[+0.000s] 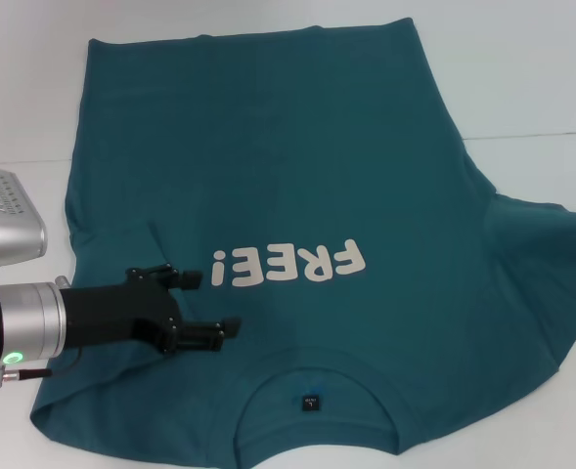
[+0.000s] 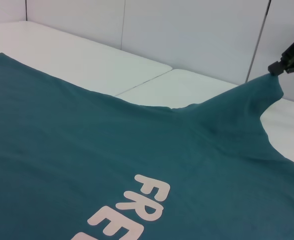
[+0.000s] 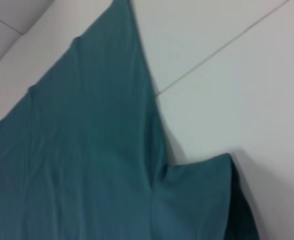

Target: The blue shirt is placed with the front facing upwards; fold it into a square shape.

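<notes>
The robot's right gripper is holding the sleeve's end (image 2: pixel 273 86) up and the shirt (image 1: pixel 422 278) beside the lettering lies flat, so the robot should go on folding inward until the sleeve lies there.
The blue shirt (image 1: pixel 288 166) lies front up on the white table, its cream "FREE!" lettering (image 1: pixel 288 264) near the middle and its collar with the dark label (image 1: pixel 310 402) at the near edge. My left gripper (image 1: pixel 207 305) is open and empty, low over the shirt's chest just left of the lettering. My right gripper (image 2: pixel 289 56) is out of the head view. In the left wrist view its black tip pinches the end of the shirt's right sleeve (image 2: pixel 259 87) and holds it raised off the table. The right wrist view shows that sleeve (image 3: pixel 201 200) and the shirt's side edge.
The white table (image 1: pixel 522 88) has a seam (image 1: pixel 542 136) running off to the right of the shirt. A grey wall (image 2: pixel 186 35) stands behind the table. The silver left arm (image 1: pixel 14 322) reaches in from the near left.
</notes>
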Motion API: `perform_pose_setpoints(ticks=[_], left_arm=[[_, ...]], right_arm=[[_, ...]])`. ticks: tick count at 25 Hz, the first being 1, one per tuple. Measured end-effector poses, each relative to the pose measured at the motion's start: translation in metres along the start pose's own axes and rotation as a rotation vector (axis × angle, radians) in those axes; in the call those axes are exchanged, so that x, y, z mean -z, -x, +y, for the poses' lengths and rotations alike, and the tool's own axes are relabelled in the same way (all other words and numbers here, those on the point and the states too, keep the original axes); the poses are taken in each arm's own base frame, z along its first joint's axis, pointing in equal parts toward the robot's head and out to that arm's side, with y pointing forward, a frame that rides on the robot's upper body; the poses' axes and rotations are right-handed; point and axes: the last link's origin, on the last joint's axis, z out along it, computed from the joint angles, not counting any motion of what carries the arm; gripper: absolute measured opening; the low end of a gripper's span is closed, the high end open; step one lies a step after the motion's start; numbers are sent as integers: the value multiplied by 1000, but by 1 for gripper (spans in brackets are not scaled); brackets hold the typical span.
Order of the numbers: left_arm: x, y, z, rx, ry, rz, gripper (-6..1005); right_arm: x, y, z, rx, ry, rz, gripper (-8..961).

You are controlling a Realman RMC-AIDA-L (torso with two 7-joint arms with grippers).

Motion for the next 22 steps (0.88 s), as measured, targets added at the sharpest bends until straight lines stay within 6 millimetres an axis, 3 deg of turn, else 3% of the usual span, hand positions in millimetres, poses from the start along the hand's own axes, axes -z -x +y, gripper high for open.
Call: perform_pose_setpoints(ticks=[11, 22], left_arm=[[0, -2, 0, -4, 1, 2, 936], [1, -3, 1, -3, 17, 7, 936]], right_arm=[[-5, 7, 36, 48, 90, 74, 9], [-45, 6, 94, 172, 85, 245, 11]])
